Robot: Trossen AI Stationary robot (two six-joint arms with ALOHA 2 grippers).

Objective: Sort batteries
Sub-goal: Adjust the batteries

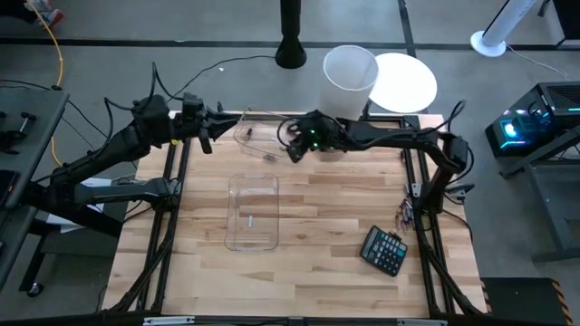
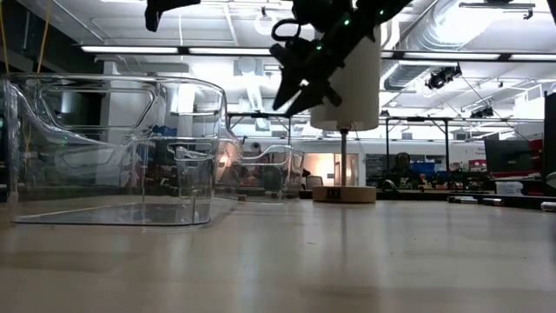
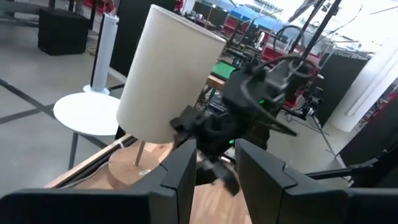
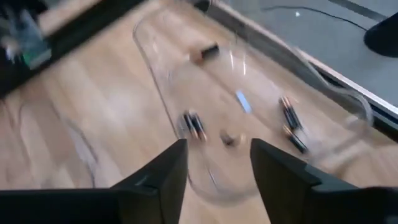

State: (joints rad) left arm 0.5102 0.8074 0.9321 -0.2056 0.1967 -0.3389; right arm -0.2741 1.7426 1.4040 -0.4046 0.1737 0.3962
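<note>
I should move my empty right gripper back from the clear tray toward my base and then close it above the open wood by the calculator, because the batteries under it already lie in the tray.
Several small dark batteries lie in a clear far container near the table's far edge; in the right wrist view they are scattered on its floor. A second clear bin stands mid-table, empty, with a small pale label on its floor. My right gripper hovers open over the right part of the far container, above the batteries, holding nothing. My left gripper is open, raised at the far left, facing the right arm.
A black calculator lies near the table's right near corner. A lamp with a white shade stands on a wooden base at the far edge, behind the right gripper. Bare wood spreads between the near bin and the calculator.
</note>
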